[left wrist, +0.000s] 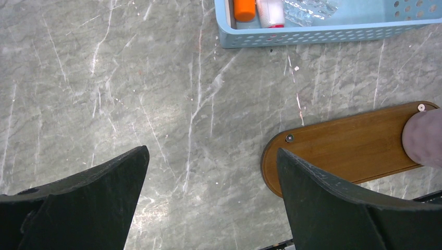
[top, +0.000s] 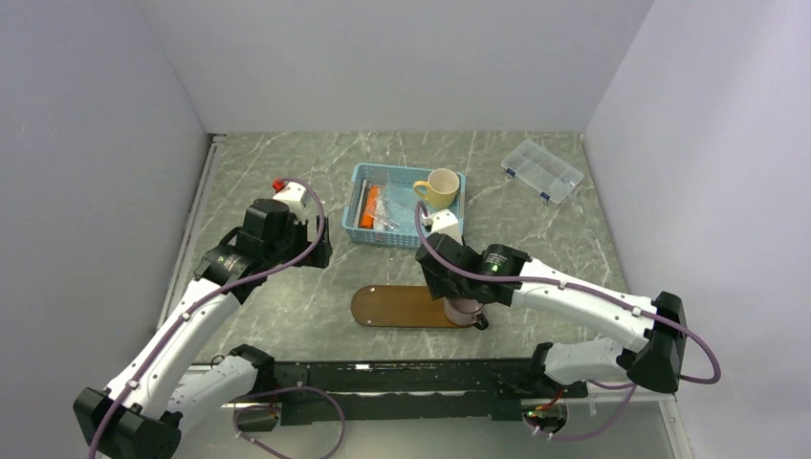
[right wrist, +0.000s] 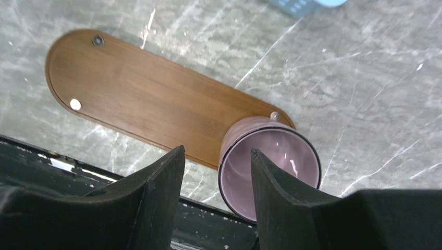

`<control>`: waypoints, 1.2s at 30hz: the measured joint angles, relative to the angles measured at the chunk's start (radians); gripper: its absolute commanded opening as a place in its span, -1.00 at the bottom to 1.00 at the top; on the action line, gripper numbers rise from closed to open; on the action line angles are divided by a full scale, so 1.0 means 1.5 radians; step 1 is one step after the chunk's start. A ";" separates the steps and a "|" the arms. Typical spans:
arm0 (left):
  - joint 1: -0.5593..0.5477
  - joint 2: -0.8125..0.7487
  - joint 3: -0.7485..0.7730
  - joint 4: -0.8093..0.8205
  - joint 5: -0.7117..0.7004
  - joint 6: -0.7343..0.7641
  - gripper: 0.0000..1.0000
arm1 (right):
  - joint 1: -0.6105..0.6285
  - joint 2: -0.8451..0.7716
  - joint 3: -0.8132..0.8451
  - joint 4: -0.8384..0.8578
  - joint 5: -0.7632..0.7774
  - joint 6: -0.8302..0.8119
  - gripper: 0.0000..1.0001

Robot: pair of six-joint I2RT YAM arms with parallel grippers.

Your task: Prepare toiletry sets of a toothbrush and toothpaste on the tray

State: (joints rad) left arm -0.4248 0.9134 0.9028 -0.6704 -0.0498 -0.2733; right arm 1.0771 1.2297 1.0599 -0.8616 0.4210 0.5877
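Observation:
My right gripper keeps going until it gets to the clear wrapping in the basket [top: 388, 212], because the purple cup [top: 463, 313] is standing on the tray, free of my open fingers.
The dark wooden tray [top: 402, 308] [left wrist: 354, 140] [right wrist: 146, 104] lies near the table's front edge. A purple cup [top: 462, 310] [right wrist: 281, 156] [left wrist: 425, 138] stands on its right end. My right gripper [right wrist: 218, 151] [top: 459, 287] hangs open above the cup, with both fingers higher than its rim. An orange toothpaste [top: 371, 204] [left wrist: 244, 9] and a white toothpaste [left wrist: 270, 11] lie in the blue basket [top: 397, 239] [left wrist: 312, 34]. I cannot make out a toothbrush. My left gripper [left wrist: 211, 149] [top: 320, 251] is open and empty over bare table left of the tray.
A yellow mug [top: 442, 186] stands in the basket's right part beside clear plastic wrapping [top: 392, 218]. A clear compartment box [top: 542, 170] sits at the back right. The black mounting rail [top: 402, 378] runs along the near edge just below the tray.

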 measured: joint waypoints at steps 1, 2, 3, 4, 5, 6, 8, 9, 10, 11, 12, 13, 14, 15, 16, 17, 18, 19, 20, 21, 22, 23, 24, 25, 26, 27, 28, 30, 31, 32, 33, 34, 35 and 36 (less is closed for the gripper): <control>0.000 0.000 0.000 0.000 0.000 0.000 0.98 | 0.000 0.002 0.013 -0.005 0.007 -0.002 0.08; 0.000 0.000 0.000 0.000 0.000 0.000 0.98 | 0.000 0.006 0.027 -0.010 0.014 -0.003 0.09; 0.000 0.000 0.000 0.000 0.000 0.000 0.98 | 0.000 0.010 0.039 -0.014 0.020 -0.003 0.11; 0.000 0.000 0.000 0.000 0.000 0.000 0.98 | 0.000 0.019 0.055 -0.021 0.029 -0.005 0.14; 0.000 0.000 0.000 0.000 0.001 0.000 0.98 | 0.000 0.031 0.075 -0.025 0.037 -0.006 0.14; 0.000 0.000 0.000 0.000 0.001 0.000 0.98 | 0.000 0.047 0.097 -0.030 0.048 -0.008 0.14; 0.000 0.000 0.000 0.000 0.001 0.001 0.98 | -0.003 0.072 0.127 -0.033 0.058 -0.012 0.14; 0.000 0.000 0.000 0.000 0.001 0.001 0.98 | -0.007 0.090 0.149 -0.035 0.064 -0.015 0.14; 0.000 0.000 0.000 0.000 0.001 0.001 0.98 | -0.011 0.105 0.165 -0.034 0.065 -0.019 0.14; 0.000 0.001 0.000 0.000 0.001 0.001 0.98 | -0.018 0.121 0.183 -0.034 0.065 -0.022 0.14; 0.000 0.001 0.000 0.000 0.001 0.001 0.98 | -0.027 0.137 0.201 -0.033 0.064 -0.025 0.14; 0.000 0.001 0.000 0.000 0.001 0.002 0.98 | -0.035 0.150 0.215 -0.032 0.063 -0.027 0.13; 0.000 0.001 0.000 0.000 0.001 0.002 0.98 | -0.048 0.169 0.236 -0.032 0.061 -0.029 0.13; 0.000 0.001 0.000 0.000 0.001 0.002 0.98 | -0.061 0.190 0.257 -0.031 0.057 -0.030 0.12; 0.001 0.000 0.000 0.000 0.001 0.002 0.98 | -0.073 0.211 0.278 -0.028 0.054 -0.030 0.12; 0.001 0.000 0.000 0.000 0.001 0.002 0.98 | -0.084 0.231 0.297 -0.025 0.049 -0.029 0.12; 0.001 0.000 0.000 0.000 0.001 0.002 0.98 | -0.093 0.247 0.310 -0.022 0.047 -0.028 0.12; 0.001 0.000 0.000 0.000 0.001 0.002 0.98 | -0.102 0.265 0.325 -0.019 0.044 -0.026 0.12; 0.001 -0.001 0.000 0.000 0.001 0.002 0.98 | -0.109 0.282 0.340 -0.018 0.043 -0.023 0.11; 0.001 -0.001 0.000 0.000 0.002 0.002 0.98 | -0.116 0.300 0.354 -0.017 0.043 -0.018 0.11; 0.001 -0.001 0.000 0.000 0.004 0.002 0.98 | -0.120 0.317 0.370 -0.018 0.043 -0.012 0.10; 0.001 -0.001 0.000 0.000 0.006 0.002 0.98 | -0.123 0.334 0.388 -0.019 0.043 -0.003 0.08; 0.001 -0.002 0.000 0.000 0.008 0.002 0.98 | -0.125 0.352 0.407 -0.020 0.045 0.007 0.05; 0.001 -0.002 0.000 0.000 0.009 0.002 0.98 | -0.126 0.369 0.426 -0.022 0.046 0.017 0.05; 0.001 -0.003 0.000 0.000 0.013 0.002 0.98 | -0.127 0.392 0.455 -0.030 0.048 0.031 0.05; 0.001 -0.004 0.000 0.000 0.013 0.002 0.98 | -0.127 0.412 0.481 -0.033 0.051 0.045 0.05; 0.001 -0.006 0.000 0.000 0.015 0.002 0.98 | -0.127 0.434 0.509 -0.038 0.056 0.060 0.05; 0.001 -0.012 0.000 0.000 0.018 0.002 0.98 | -0.128 0.470 0.550 -0.045 0.068 0.088 0.06; 0.001 -0.016 0.000 0.001 0.018 0.002 0.98 | -0.129 0.488 0.568 -0.048 0.072 0.105 0.06; 0.001 -0.020 0.000 0.001 0.018 0.002 0.98 | -0.129 0.503 0.579 -0.049 0.075 0.122 0.06; 0.001 -0.025 0.000 0.001 0.018 0.001 0.98 | -0.130 0.513 0.583 -0.049 0.075 0.136 0.06; 0.001 -0.030 0.000 0.001 0.019 0.001 0.98 | -0.132 0.524 0.583 -0.049 0.075 0.155 0.06; 0.001 -0.033 0.000 0.001 0.020 0.001 0.98 | -0.134 0.530 0.583 -0.049 0.074 0.168 0.06; 0.001 -0.037 0.000 0.001 0.021 0.001 0.98 | -0.137 0.536 0.582 -0.048 0.072 0.183 0.06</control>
State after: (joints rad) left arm -0.4240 0.8581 0.9028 -0.6689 -0.0189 -0.2714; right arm 0.8719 2.0331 1.9327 -0.9337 0.5289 0.8619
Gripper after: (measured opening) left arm 0.992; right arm 0.527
